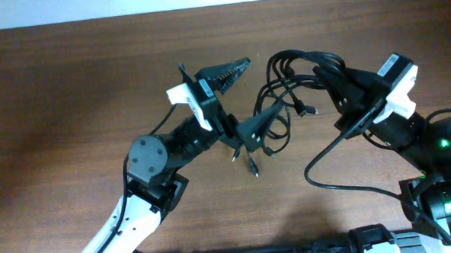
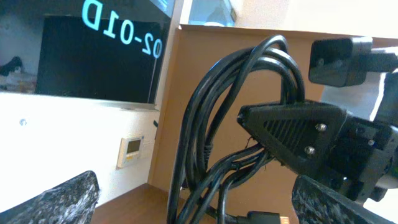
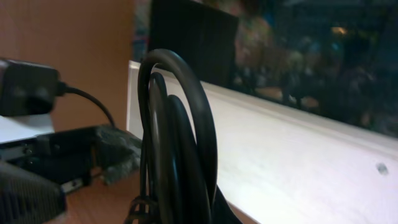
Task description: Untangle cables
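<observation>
My left gripper should hold the crossed cords [image 1: 282,86] while my right gripper opens and lets the loops go, because my right gripper is pinching the bundle's loops [image 1: 305,56] all together.
The cables [image 1: 285,89] are a knotted bundle of thin black cords held up in the air over the wooden table [image 1: 72,95]. Loose plug ends [image 1: 253,169] trail toward the front. My right gripper [image 1: 322,73] is shut on the bundle's upper right loops. In the left wrist view it shows as a black wedge [image 2: 298,134] clamped on the cables [image 2: 208,124]. My left gripper [image 1: 262,87] stands wide open, with one finger on each side of the bundle's left part and touching nothing. Its fingers [image 2: 62,199] frame the cords. In the right wrist view the cables [image 3: 180,137] arch up from my right gripper [image 3: 208,211].
The right arm's own thicker black wire [image 1: 323,179] loops over the table in front of its base [image 1: 442,193]. A wall with a small control panel [image 2: 132,148] and a dark screen [image 2: 99,56] lie beyond the table's far edge.
</observation>
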Action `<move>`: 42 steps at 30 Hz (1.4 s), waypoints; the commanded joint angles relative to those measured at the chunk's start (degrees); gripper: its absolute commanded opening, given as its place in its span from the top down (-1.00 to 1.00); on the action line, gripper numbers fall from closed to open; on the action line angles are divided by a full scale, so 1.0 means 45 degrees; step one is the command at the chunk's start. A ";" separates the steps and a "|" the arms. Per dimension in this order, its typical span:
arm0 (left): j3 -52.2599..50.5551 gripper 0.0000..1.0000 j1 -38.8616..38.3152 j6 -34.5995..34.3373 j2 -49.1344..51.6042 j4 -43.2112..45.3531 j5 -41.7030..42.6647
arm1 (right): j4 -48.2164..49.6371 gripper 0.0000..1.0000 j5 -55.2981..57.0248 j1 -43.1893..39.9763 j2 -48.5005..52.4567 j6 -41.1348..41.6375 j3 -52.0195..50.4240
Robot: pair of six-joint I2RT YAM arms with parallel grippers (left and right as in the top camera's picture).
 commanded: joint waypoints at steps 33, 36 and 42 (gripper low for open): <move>0.0228 1.00 -0.1035 0.0928 0.0272 -0.4269 0.5100 | 0.1647 0.86 0.2205 -0.0049 -0.0432 0.9253 0.0053; 0.0228 1.00 -0.1035 0.0986 0.0272 -0.4833 0.5100 | 0.1792 0.90 0.2293 -0.0049 -0.0874 0.9471 0.0053; 0.0228 1.00 -0.1030 0.1122 0.0267 -0.3463 0.5187 | 0.1447 0.33 -0.0340 -0.0049 -0.1292 0.9156 0.0049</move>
